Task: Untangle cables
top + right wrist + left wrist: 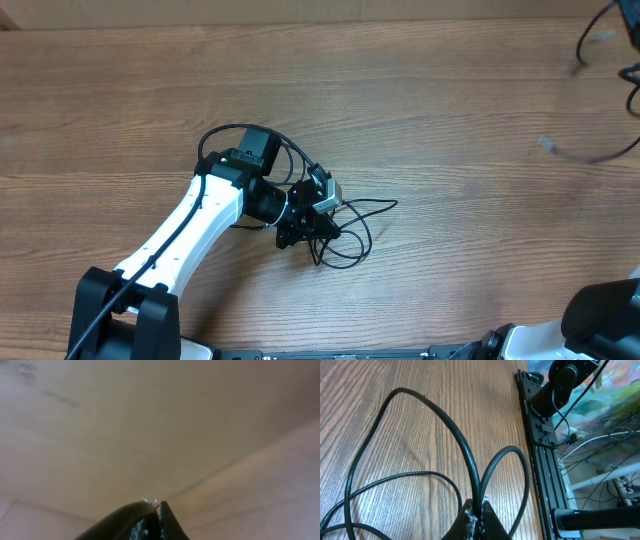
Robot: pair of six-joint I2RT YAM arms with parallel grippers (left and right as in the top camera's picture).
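The cable in my right gripper (pixel 600 159) hangs clear of the tangle. I keep lowering it to the open wood (pixel 598 195) until it rests there, and then let go.
A tangle of thin black cables (pixel 352 228) lies in loops on the wooden table near the middle. My left gripper (pixel 322 230) is down at the left edge of that tangle. In the left wrist view my left gripper (pixel 480 510) is shut on one cable strand (pixel 456 436), which runs from between the fingertips out over the wood in a long loop. A second loop (pixel 521 460) curves away to the right. My right gripper (pixel 158 506) is shut on a thin black cord and points at a plain pale surface, away from the table.
Another thin black cord (pixel 605 155) with a small grey plug (pixel 548 145) hangs from my right gripper over the far right of the table. A black rail (pixel 540 460) marks the table edge in the left wrist view. The right arm's base (pixel 600 318) sits at the bottom right.
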